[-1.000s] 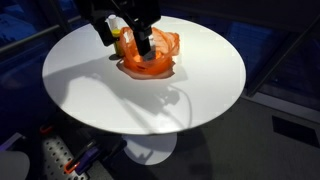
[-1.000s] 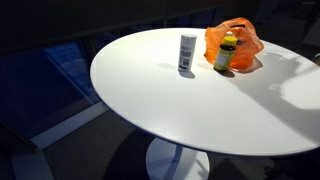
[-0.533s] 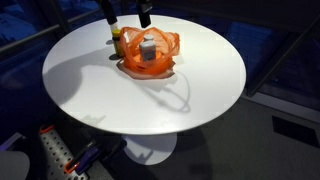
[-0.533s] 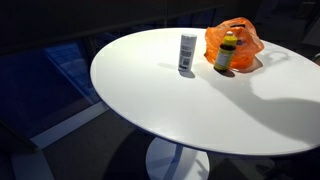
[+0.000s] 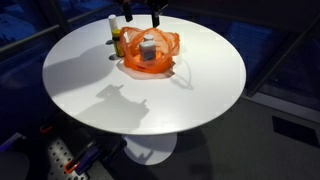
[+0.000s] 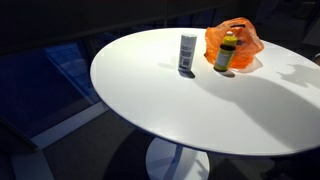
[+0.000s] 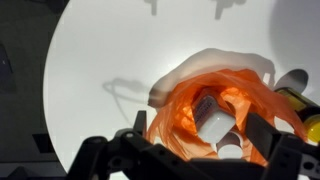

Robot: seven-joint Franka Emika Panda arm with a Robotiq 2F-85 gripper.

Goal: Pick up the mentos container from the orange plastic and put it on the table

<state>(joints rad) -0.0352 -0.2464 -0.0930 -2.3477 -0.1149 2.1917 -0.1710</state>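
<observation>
The mentos container (image 5: 147, 50) will come loose and leave the bag behind when I lift, because the orange plastic bag's opening (image 5: 166, 43) is wide open around it.
An orange plastic bag (image 5: 152, 62) lies on the round white table (image 5: 150, 100). A white mentos container (image 5: 148, 48) with a dark label lies inside it, and in the wrist view (image 7: 205, 112) it is tilted next to a round white lid (image 7: 228, 148). My gripper (image 5: 141, 10) hangs open and empty high above the bag at the frame's top edge. In the wrist view its fingers (image 7: 203, 130) straddle the bag from above without touching it. In an exterior view the bag (image 6: 240, 38) hides the container.
A yellow-labelled bottle (image 5: 115, 36) stands on the table touching the bag, also seen in an exterior view (image 6: 227, 52) and the wrist view (image 7: 298, 98). A white and grey cylinder (image 6: 187, 52) stands upright on the table beside the bag.
My gripper has moved away from the camera, in towards the bag and still well above it, open and empty. The mentos container stays in the bag.
</observation>
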